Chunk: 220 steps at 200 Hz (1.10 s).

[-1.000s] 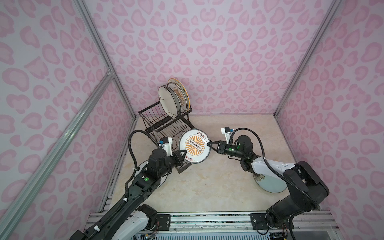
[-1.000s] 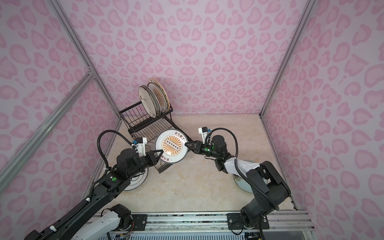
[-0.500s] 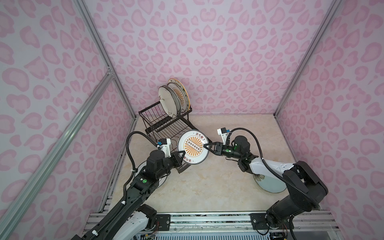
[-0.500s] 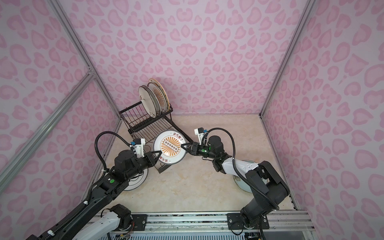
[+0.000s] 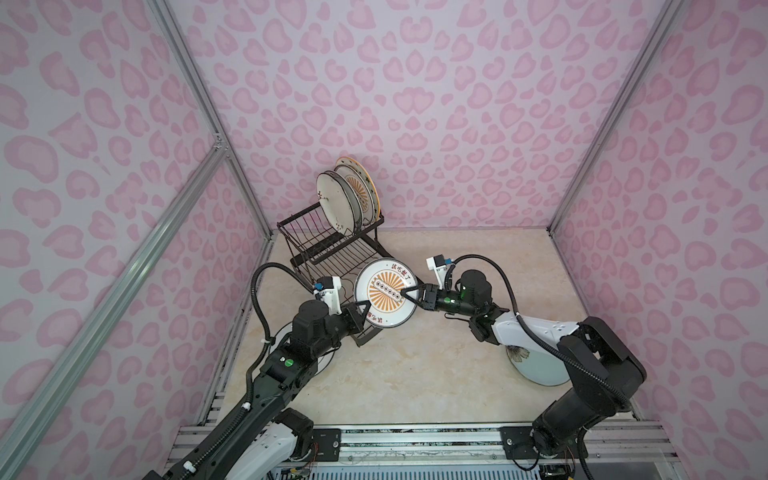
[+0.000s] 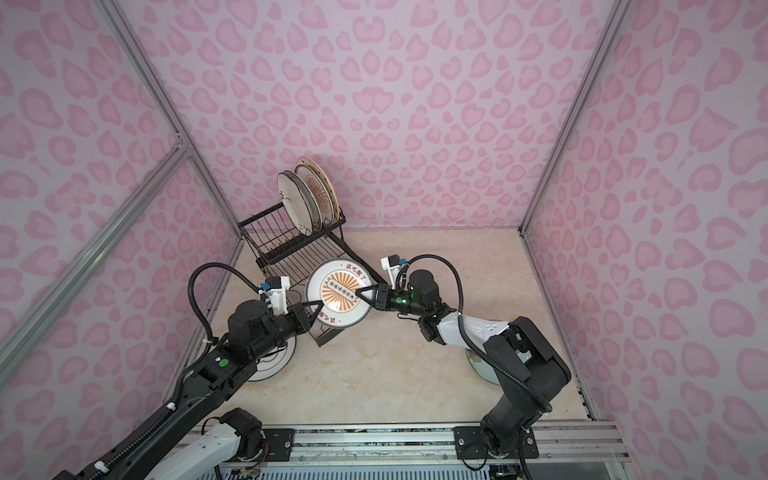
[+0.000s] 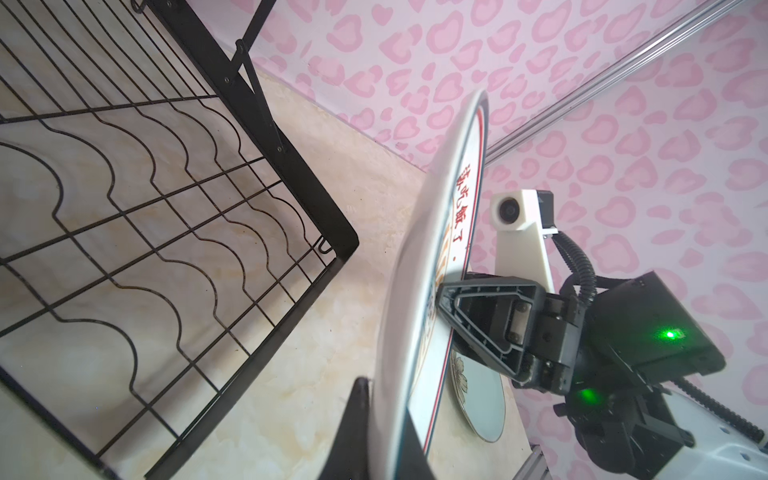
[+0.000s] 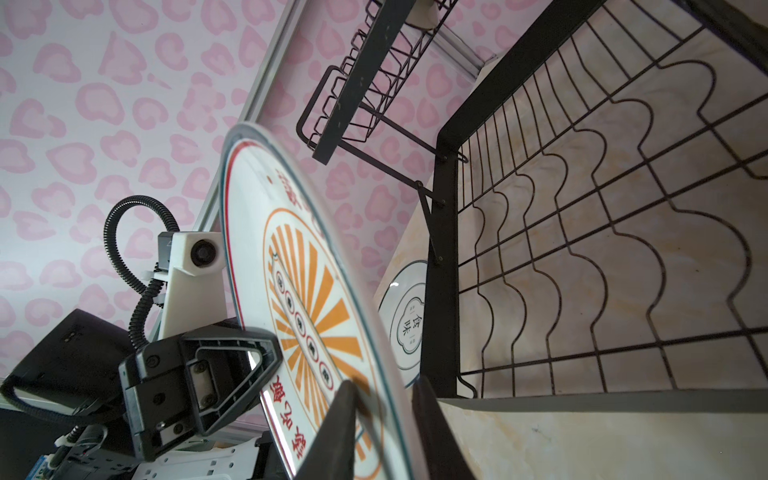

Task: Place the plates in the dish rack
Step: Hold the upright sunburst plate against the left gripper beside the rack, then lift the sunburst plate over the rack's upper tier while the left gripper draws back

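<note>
Next, I open and back off my left gripper, as it pins the sunburst plate's lower rim [image 5: 368, 314], before my right gripper carries the plate to the raised level [image 5: 308, 229].
A white plate with an orange sunburst [image 5: 386, 297] [image 6: 338, 299] hangs nearly upright over the front corner of the black wire dish rack [image 5: 332, 245] [image 6: 291, 245]. My left gripper [image 5: 365, 309] [image 7: 386, 419] is shut on its lower left rim. My right gripper [image 5: 409, 293] [image 8: 384, 388] is shut on the opposite rim, one finger on the printed face and one behind. Four plates [image 5: 336, 205] [image 5: 361, 191] stand on edge in the rack's raised tier. The wavy lower tray [image 7: 166, 208] [image 8: 602, 249] holds nothing.
A pale blue-green plate [image 5: 536, 365] [image 7: 482, 399] lies on the beige table under the right arm. A white plate with a lettered centre [image 6: 274, 365] [image 8: 409, 320] lies under the left arm beside the rack. Pink patterned walls enclose three sides.
The right gripper has slid a little further left over the plate's rim. The plate and the left gripper have barely shifted.
</note>
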Motion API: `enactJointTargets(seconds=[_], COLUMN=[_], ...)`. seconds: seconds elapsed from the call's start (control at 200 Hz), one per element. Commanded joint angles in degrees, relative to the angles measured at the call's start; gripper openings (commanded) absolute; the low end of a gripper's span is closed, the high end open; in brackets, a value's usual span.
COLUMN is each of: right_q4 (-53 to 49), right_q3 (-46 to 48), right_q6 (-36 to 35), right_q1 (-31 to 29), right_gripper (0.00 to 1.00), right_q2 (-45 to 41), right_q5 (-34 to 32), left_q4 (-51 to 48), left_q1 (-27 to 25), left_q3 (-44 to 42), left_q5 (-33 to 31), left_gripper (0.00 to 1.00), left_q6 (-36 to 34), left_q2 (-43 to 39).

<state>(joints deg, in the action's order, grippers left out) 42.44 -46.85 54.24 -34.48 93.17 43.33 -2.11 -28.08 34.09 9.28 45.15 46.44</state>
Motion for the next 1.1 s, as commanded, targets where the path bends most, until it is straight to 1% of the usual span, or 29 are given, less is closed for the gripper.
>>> enactJointTargets(seconds=[0.0, 0.13, 0.235, 0.26, 0.42, 0.555, 0.635, 0.675, 0.685, 0.695, 0.84, 0.98, 1.095], right_q4=[4.15, 4.19, 4.15, 4.19, 4.21, 4.15, 4.15, 4.19, 4.2, 4.23, 4.01, 3.2, 2.21], right_q3=[-0.59, -0.8, -0.82, -0.79, -0.78, -0.52, -0.66, -0.69, -0.7, -0.65, -0.58, -0.59, -1.22], right_q6=[-0.36, -0.36, -0.19, -0.21, -0.08, 0.16, 0.17, 0.17, 0.21, 0.2, 0.19, -0.13, -0.71], right_q1=[-0.5, -0.46, -0.45, -0.41, -0.03, 0.56, 0.74, 0.89, 0.9, 0.95, 1.66, 3.0, 3.9], right_gripper=[0.18, 0.12, 0.08, 0.07, 0.04, 0.0, 0.0, 0.0, 0.0, 0.0, 0.0, 0.0, 0.0], right_q2=[0.31, 0.43, 0.35, 0.35, 0.0, -0.35, -0.44, -0.5, -0.5, -0.43, -0.52, -0.83, -1.41], right_q5=[3.85, 3.83, 3.83, 3.78, 3.92, 3.89, 4.03, 3.97, 3.98, 4.0, 3.79, 3.19, 2.86], left_q4=[-1.34, -1.5, -1.78, -1.82, -2.46, -2.43, -2.47, -2.62, -2.63, -2.7, -3.46, -4.52, -6.62], left_q1=[0.02, 0.04, 0.04, 0.04, 0.07, 0.13, 0.13, 0.13, 0.13, 0.13, 0.21, 0.3, 0.3], left_q3=[-0.46, -0.59, -0.6, -0.48, 0.01, -0.02, 0.13, 0.19, 0.19, 0.26, 0.49, 0.62, 1.02], left_q5=[-0.57, -0.57, -0.73, -0.73, -0.62, -0.68, -0.85, -0.86, -0.91, -0.86, -1.35, -2.44, -4.68], left_gripper=[0.04, 0.04, 0.06, 0.08, 0.24, 0.31, 0.35, 0.35, 0.39, 0.4, 0.48, 0.52, 0.52], left_q6=[-1.15, -1.11, -1.08, -1.11, -1.15, -1.11, -1.24, -1.37, -1.31, -1.38, -1.57, -1.86, -2.21], left_q2=[-0.01, 0.15, 0.06, 0.01, 0.34, 0.4, 0.37, 0.41, 0.41, 0.39, 0.16, -0.86, -1.78])
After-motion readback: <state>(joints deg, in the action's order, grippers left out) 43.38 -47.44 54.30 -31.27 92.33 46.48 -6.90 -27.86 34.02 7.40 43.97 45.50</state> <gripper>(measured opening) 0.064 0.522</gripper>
